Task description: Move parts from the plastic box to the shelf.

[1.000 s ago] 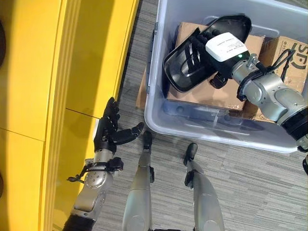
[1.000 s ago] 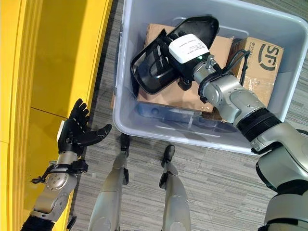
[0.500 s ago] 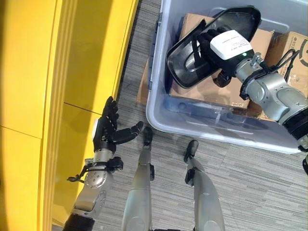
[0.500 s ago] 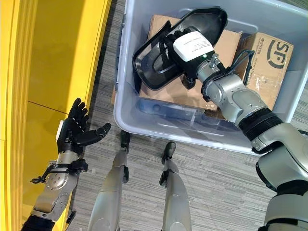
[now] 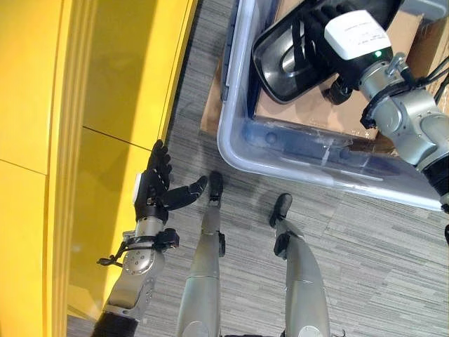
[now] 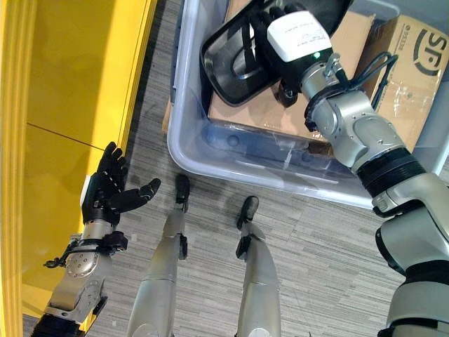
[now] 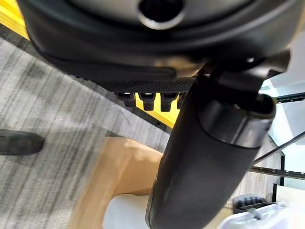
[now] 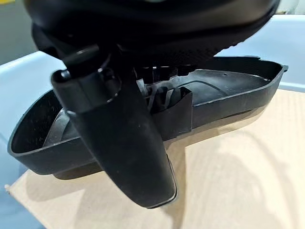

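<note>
My gripper will find only cardboard boxes under the black plastic shell part (image 5: 283, 72) when it carries the part away, because flat cardboard (image 5: 303, 114) shows around it.
A black plastic shell part (image 5: 284, 60) hangs tilted over the left end of the translucent plastic box (image 5: 231, 137). My right hand (image 5: 349, 35) is shut on it, fingers curled over its rim into the hollow side. In the right wrist view the part (image 8: 224, 90) hangs above a cardboard box (image 8: 238, 181), past my thumb (image 8: 119, 138). My left hand (image 5: 156, 193) is open, palm facing the plastic box, low beside the yellow shelf (image 5: 105, 91), with nothing in it. Its thumb (image 7: 200, 157) stands straight in the left wrist view.
Cardboard boxes (image 6: 403, 63) lie inside the plastic box, one right under the held part. A flat piece of cardboard (image 5: 208, 119) sticks out from beneath the box's left side. Grey carpet floor (image 5: 365, 253) runs between the shelf and the box.
The whole picture has slid, so the camera moved. My right hand keeps its hold on the black part, which is still over the cardboard. The left hand has not changed.
</note>
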You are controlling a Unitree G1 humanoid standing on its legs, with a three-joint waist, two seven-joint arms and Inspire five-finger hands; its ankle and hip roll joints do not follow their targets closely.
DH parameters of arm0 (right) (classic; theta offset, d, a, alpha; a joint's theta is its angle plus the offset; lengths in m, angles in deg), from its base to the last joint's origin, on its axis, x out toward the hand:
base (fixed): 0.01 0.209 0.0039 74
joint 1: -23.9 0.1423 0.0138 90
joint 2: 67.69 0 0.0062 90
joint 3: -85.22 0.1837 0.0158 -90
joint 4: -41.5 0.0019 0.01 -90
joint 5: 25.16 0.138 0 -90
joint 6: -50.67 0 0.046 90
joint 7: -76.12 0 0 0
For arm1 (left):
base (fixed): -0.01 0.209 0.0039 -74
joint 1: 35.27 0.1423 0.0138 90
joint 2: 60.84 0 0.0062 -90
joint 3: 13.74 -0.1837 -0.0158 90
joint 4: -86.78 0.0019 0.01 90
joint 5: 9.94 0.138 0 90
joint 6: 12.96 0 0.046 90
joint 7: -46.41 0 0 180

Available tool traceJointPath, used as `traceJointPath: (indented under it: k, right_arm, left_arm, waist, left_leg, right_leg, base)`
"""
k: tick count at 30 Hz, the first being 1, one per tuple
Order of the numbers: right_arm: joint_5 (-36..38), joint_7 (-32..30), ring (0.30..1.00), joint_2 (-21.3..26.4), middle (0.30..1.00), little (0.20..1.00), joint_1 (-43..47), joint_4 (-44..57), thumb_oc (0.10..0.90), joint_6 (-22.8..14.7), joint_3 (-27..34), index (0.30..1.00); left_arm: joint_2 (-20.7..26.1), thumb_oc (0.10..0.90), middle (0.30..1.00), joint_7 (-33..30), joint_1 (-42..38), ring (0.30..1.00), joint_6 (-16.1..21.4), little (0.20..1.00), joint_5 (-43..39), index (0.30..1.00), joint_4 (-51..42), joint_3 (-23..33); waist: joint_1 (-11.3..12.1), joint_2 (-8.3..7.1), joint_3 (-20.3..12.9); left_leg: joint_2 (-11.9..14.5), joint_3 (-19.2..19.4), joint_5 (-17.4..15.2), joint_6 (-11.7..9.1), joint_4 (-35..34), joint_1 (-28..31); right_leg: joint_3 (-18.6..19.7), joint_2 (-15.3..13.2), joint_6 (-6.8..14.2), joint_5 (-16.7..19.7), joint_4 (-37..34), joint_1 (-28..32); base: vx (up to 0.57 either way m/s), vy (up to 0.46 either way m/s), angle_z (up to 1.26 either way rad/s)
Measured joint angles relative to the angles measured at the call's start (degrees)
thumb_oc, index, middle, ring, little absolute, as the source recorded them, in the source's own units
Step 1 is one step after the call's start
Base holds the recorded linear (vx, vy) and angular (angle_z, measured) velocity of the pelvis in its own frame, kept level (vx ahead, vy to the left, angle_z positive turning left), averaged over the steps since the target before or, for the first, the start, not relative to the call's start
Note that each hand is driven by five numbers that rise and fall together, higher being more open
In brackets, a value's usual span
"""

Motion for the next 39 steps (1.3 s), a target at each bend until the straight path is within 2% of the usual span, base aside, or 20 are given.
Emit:
traceJointPath:
  k: [1, 2, 3, 5, 8, 11, 14, 19, 23, 28, 35, 39]
  right_arm:
    - [0.0, -0.1, 1.0, 0.1, 1.0, 1.0, 0.3, 0.0, 0.9, -0.1, 0.1, 1.0]
    - [0.0, -0.1, 0.553, 0.2, 0.553, 0.553, 0.6, 0.1, 0.58, -0.3, 0.1, 0.553]
    - [0.0, -0.3, 0.3, 0.2, 0.3, 0.3, 0.5, 0.0, 0.4, -0.4, 0.1, 0.3]
    - [0.0, -0.5, 0.3, 0.0, 0.3, 0.3, 0.0, 0.0, 0.4, -0.5, 0.0, 0.3]
    - [-0.1, -0.6, 0.3, -0.2, 0.3, 0.3, -0.9, -0.1, 0.4, -0.5, -0.5, 0.3]
    - [-0.6, -4.4, 0.3, -1.1, 0.3, 0.3, -1.8, -0.1, 0.4, 0.2, 0.0, 0.3]
    - [-2.7, -5.4, 0.3, -1.4, 0.3, 0.3, -2.3, 0.0, 0.4, 0.9, 0.6, 0.3]
    - [-2.6, -6.7, 0.3, -3.6, 0.3, 0.3, -5.0, 0.3, 0.4, 1.5, 5.1, 0.3]
    - [-2.6, -6.6, 0.3, -5.1, 0.3, 0.3, -10.1, 0.4, 0.4, 1.8, 6.6, 0.3]
    - [-2.4, -4.9, 0.3, -5.6, 0.3, 0.3, -22.8, 6.6, 0.4, 0.7, 11.9, 0.3]
    - [-2.6, -1.5, 0.3, -4.9, 0.3, 0.3, -38.5, 13.0, 0.4, -1.4, 15.8, 0.3]
    - [-2.5, -0.3, 0.3, -3.8, 0.3, 0.3, -46.9, 19.7, 0.4, -2.3, 20.5, 0.3]
  left_arm:
    - [0.0, 0.9, 1.0, -0.2, 0.0, 1.0, 0.0, 1.0, 0.0, 1.0, 0.0, 0.0]
    - [0.0, 0.9, 1.0, -0.5, 0.0, 1.0, 0.0, 1.0, 0.0, 1.0, 0.0, -0.1]
    - [-0.1, 0.9, 1.0, -0.7, 0.1, 1.0, 0.0, 1.0, 0.0, 1.0, 0.0, -0.1]
    - [0.0, 0.9, 1.0, -1.0, 0.4, 1.0, 0.1, 1.0, 0.0, 1.0, 0.0, -0.5]
    - [-0.1, 0.9, 1.0, -1.0, 0.4, 1.0, 0.1, 1.0, 0.0, 1.0, 0.0, -1.1]
    - [-0.2, 0.9, 1.0, -1.1, 0.1, 1.0, 0.2, 1.0, 0.0, 1.0, 0.0, -1.8]
    - [-0.6, 0.9, 1.0, -1.2, -0.4, 1.0, 0.3, 1.0, 0.0, 1.0, 0.0, -1.8]
    - [-2.2, 0.9, 1.0, -1.8, -2.9, 1.0, 0.2, 1.0, 0.0, 1.0, 0.2, -1.9]
    - [-2.0, 0.9, 1.0, -1.8, -4.0, 1.0, 0.3, 1.0, 0.2, 1.0, 0.6, -2.2]
    - [-1.9, 0.9, 1.0, -1.7, -3.9, 1.0, -0.1, 1.0, 0.2, 1.0, 0.7, -2.2]
    - [-1.8, 0.9, 1.0, 0.8, -3.2, 1.0, -0.6, 1.0, 0.5, 1.0, 0.7, -1.8]
    - [-1.2, 0.9, 1.0, 1.9, -1.0, 1.0, -1.4, 1.0, 0.5, 1.0, 0.7, -1.0]
  waist:
    - [0.0, 0.0, 0.0]
    - [-0.1, 0.0, 0.0]
    - [0.0, 0.06, -0.2]
    - [0.0, -0.04, -2.0]
    - [-0.1, -0.01, -2.5]
    - [-0.3, 0.16, -3.2]
    - [0.0, 0.34, -3.4]
    - [0.3, 0.34, -3.4]
    - [0.4, 0.3, -3.3]
    - [0.5, -0.03, -3.1]
    - [-0.5, -1.07, -2.5]
    - [-1.5, -1.78, -2.5]
  left_leg:
    - [0.0, -0.1, 0.2, 0.0, 0.0, -0.4]
    - [0.1, -0.1, 0.4, 0.0, 0.0, -0.7]
    - [0.1, -0.1, 0.4, -0.1, 0.0, -1.0]
    - [0.3, -0.1, 0.4, -0.1, 0.0, -2.6]
    - [0.4, -0.1, 0.9, 0.2, 0.0, -2.7]
    - [0.4, -0.1, 1.0, 0.2, 0.0, -2.7]
    - [0.4, -0.1, 1.1, 0.2, 0.1, -2.7]
    - [0.4, -0.2, 1.9, -0.4, 0.1, -1.6]
    - [0.3, -0.1, 1.5, 0.1, -0.1, 2.3]
    - [0.3, 0.5, 1.2, 0.6, -0.8, 7.7]
    - [0.6, 1.4, 0.3, 1.7, -2.0, 17.1]
    - [0.9, 2.0, -0.7, 1.7, -2.7, 22.1]
  right_leg:
    - [0.0, -0.2, -0.3, -0.2, 0.4, -0.5]
    - [0.1, -0.2, -0.5, -0.3, 1.1, -1.1]
    - [0.1, -0.2, -0.7, -0.5, 1.4, -1.6]
    - [0.2, -0.1, -1.0, -0.7, 2.3, -3.6]
    - [0.2, 0.1, -1.3, -0.8, 3.0, -4.0]
    - [0.4, 0.3, -1.5, -0.9, 3.3, -4.3]
    - [0.4, 0.5, -1.3, -0.8, 3.6, -4.3]
    - [0.3, 0.4, -1.1, -1.0, 3.4, -2.9]
    - [0.4, 0.4, -1.0, -1.1, 2.4, 1.4]
    - [0.7, 0.5, -0.6, -0.9, 1.0, 6.9]
    - [1.6, 1.3, 0.1, 0.4, -2.8, 16.7]
    - [1.9, 1.8, 0.5, 1.3, -6.0, 22.5]
  base:
    - [0.0, 0.0, 0.0]
    - [0.0, 0.0, 0.0]
    - [0.0, 0.0, 0.0]
    - [0.0, 0.0, 0.0]
    - [0.0, 0.0, 0.0]
    - [0.0, 0.0, 0.0]
    - [0.0, 0.0, 0.0]
    - [-0.05, 0.02, 0.05]
    - [-0.01, 0.002, 0.02]
    - [-0.01, -0.005, -0.02]
    - [0.01, -0.019, -0.08]
    - [0.02, -0.01, -0.1]
